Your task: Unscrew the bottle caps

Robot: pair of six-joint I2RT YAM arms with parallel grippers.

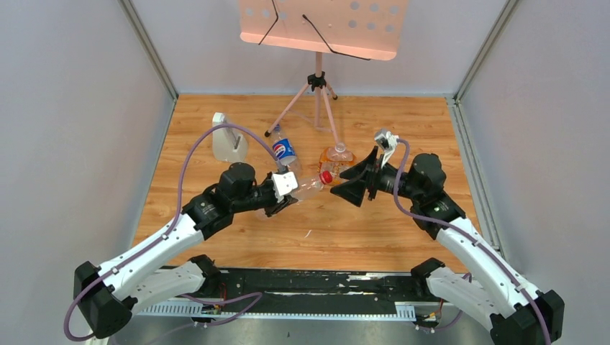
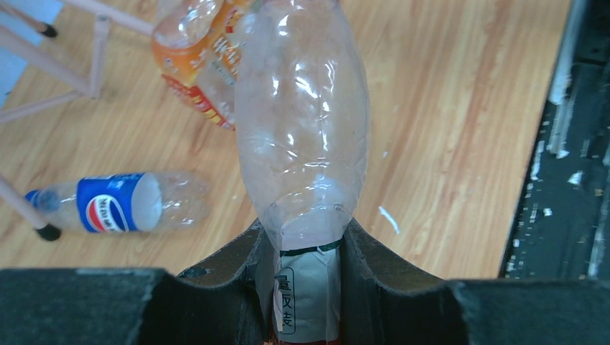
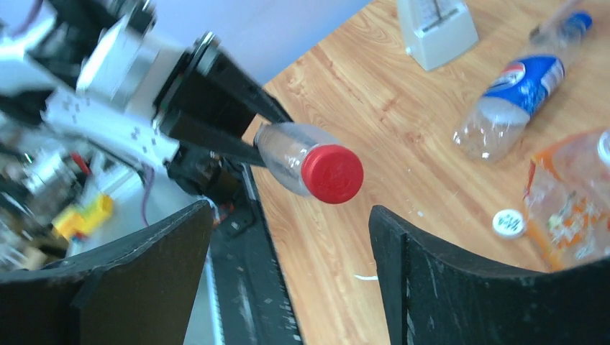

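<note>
My right gripper should, with the clear bottle's red cap point(image 1: 326, 177) facing its open fingers, continue to head toward the cap and close once they straddle it.
My left gripper point(image 1: 288, 188) point(image 2: 302, 248) is shut on the labelled lower end of a clear bottle point(image 1: 308, 187) point(image 2: 302, 122) and holds it level above the table. The bottle's red cap point(image 1: 326, 177) point(image 3: 331, 173) points at my right gripper point(image 1: 339, 181) point(image 3: 290, 208). That gripper is open, its jaws wide apart just short of the cap and touching nothing. The Pepsi bottle point(image 1: 285, 151) point(image 3: 518, 90) lies on the wood with its blue cap point(image 3: 579, 21) on. A loose white cap point(image 3: 509, 223) lies beside the orange-labelled bottle point(image 1: 337, 154) point(image 3: 572, 194).
A pale grey upright block point(image 1: 229, 138) point(image 3: 435, 29) stands at the back left. A pink music stand's tripod point(image 1: 316, 90) is planted at the back centre, one leg reaching near the Pepsi bottle. Grey walls close in the wooden table on three sides.
</note>
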